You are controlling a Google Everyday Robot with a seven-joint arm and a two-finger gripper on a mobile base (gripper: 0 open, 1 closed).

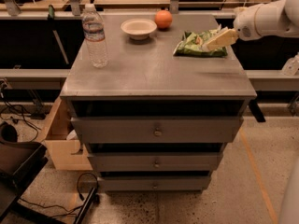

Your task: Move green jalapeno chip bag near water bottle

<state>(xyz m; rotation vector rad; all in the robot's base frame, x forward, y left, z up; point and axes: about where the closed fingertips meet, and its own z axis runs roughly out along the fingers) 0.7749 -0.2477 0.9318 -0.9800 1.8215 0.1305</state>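
Observation:
My gripper will lift the green jalapeno chip bag (193,45) with its loose end sticking out at a tilt, because the bag lies spread out beneath fingers at one end (222,38).
The green jalapeno chip bag (198,44) lies flat on the right rear part of the grey cabinet top (154,73). The water bottle (95,35), clear with a white cap and a label band, stands upright at the left of the top, a little nearer the front than the back, far from the bag. My gripper (213,42) reaches in from the right on a white arm (266,17), its tan fingers over the right half of the bag.
A white bowl (138,28) and an orange (163,19) sit at the back of the top, between bottle and bag. Below are three grey drawers (156,130). A cardboard box (58,139) stands at the cabinet's left side. Cables lie on the floor at left.

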